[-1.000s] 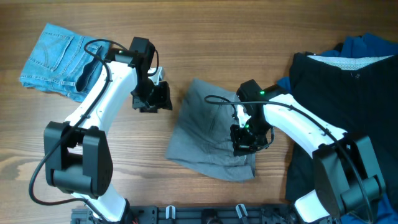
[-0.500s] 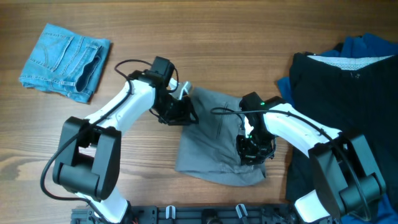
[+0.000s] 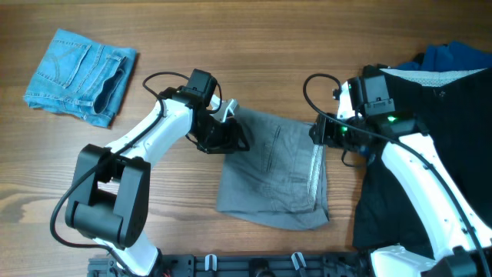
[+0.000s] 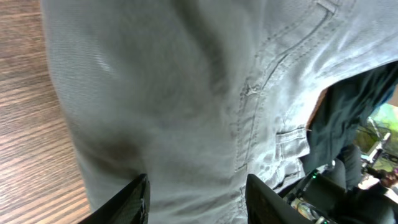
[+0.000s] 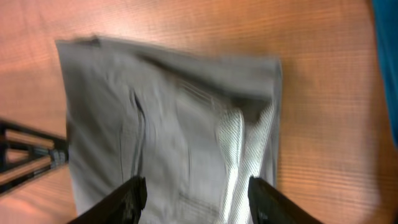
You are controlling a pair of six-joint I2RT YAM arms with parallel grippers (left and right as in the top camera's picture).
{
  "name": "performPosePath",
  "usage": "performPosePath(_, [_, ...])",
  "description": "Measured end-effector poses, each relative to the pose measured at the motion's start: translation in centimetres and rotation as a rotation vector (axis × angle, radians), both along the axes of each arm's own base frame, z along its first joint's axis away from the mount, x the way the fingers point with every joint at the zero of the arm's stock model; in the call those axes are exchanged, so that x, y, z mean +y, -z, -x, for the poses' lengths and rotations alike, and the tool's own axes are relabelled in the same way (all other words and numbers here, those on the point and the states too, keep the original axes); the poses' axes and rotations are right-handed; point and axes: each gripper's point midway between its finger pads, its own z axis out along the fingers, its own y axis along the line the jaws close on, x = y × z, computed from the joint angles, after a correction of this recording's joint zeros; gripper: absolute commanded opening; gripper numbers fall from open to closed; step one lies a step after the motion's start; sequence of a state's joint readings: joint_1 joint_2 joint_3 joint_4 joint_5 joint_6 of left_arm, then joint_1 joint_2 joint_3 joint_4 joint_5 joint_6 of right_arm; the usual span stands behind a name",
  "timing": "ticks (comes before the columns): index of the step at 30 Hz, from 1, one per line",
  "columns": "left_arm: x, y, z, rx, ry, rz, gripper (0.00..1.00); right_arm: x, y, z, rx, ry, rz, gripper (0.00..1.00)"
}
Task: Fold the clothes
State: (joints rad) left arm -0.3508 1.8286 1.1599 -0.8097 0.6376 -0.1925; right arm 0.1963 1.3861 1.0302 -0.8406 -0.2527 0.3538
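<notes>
The pale lining strip [image 3: 315, 173] is on the side of the robot's right gripper, so the left gripper should pinch the shorts' opposite edge [image 3: 224, 173] and turn the grey shorts so that the lining strip is toward the front.
The grey shorts [image 3: 270, 175] lie folded flat mid-table, with a pale lining strip [image 3: 317, 171] along their right edge. My left gripper [image 3: 234, 141] rests low at their upper left corner. In the left wrist view it [image 4: 196, 202] is open, and grey cloth [image 4: 161, 93] fills the view under its fingers. My right gripper [image 3: 317, 132] hovers over the upper right corner. It [image 5: 198, 202] is open above the shorts [image 5: 168, 130] with nothing between its fingers. Folded light-blue denim shorts [image 3: 77, 73] sit far left.
A black garment [image 3: 430, 100] covers the right side of the wooden table [image 3: 177, 231], with a bright-blue one [image 3: 461, 55] behind it. My right arm reaches over the black cloth. A dark rail [image 3: 254, 265] runs along the front edge.
My right gripper has opened, let go of the shorts' lower right part and risen back to their upper right corner. My left gripper came from bare table onto the upper left corner.
</notes>
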Motion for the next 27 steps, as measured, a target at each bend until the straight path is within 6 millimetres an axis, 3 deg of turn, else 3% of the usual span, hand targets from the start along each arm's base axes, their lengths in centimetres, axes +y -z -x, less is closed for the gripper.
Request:
performPosePath(1, [0.2,0.1,-0.1,-0.004,-0.001,-0.012,0.49,0.1,0.4,-0.6,-0.009,0.0,0.001,0.24])
performPosePath(2, [0.3,0.2,-0.1,-0.008,-0.002,-0.019,0.48,0.1,1.3,-1.3,-0.009,-0.003,0.009,0.05])
performPosePath(5, [0.5,0.4,-0.3,-0.015,-0.004,-0.039,0.47,0.2,4.9,-2.7,0.04,0.0,0.031,0.04])
performPosePath(9, [0.9,0.7,-0.5,-0.027,-0.007,-0.068,0.53,-0.4,11.2,-1.9,0.222,0.035,0.075,0.04])
performPosePath(14, [1.2,0.9,-0.6,-0.033,-0.011,-0.089,0.74,-1.0,11.8,-2.2,0.306,0.17,0.049,0.04])
performPosePath(15, [1.2,0.9,-0.6,-0.036,-0.009,-0.089,0.76,-1.0,11.8,-2.3,0.31,0.182,0.043,0.08])
performPosePath(17, [1.3,0.9,-0.6,-0.034,-0.012,-0.092,0.76,-1.2,11.7,-2.4,0.312,0.19,0.037,0.28])
performPosePath(19, [1.3,0.9,-0.6,-0.036,-0.011,-0.092,0.68,-2.5,11.6,-2.8,0.314,0.21,0.065,0.32])
performPosePath(21, [1.3,0.9,-0.6,-0.037,-0.008,-0.091,0.44,-5.3,11.6,-2.3,0.339,0.26,0.139,0.33])
performPosePath(22, [1.2,0.9,-0.5,-0.032,-0.009,-0.084,0.29,-6.2,11.4,-2.1,0.35,0.273,0.16,0.33])
performPosePath(23, [1.0,0.8,-0.5,-0.026,-0.011,-0.075,0.2,-6.7,11.0,-2.0,0.354,0.278,0.171,0.33])
performPosePath(25, [0.5,0.4,0.0,-0.005,-0.003,-0.035,0.06,-7.0,8.8,-2.7,0.3,0.262,0.172,0.33])
performPosePath(27, [0.0,-0.1,0.8,0.04,0.001,0.006,0.05,-6.4,5.5,-3.8,0.193,0.216,0.139,0.32])
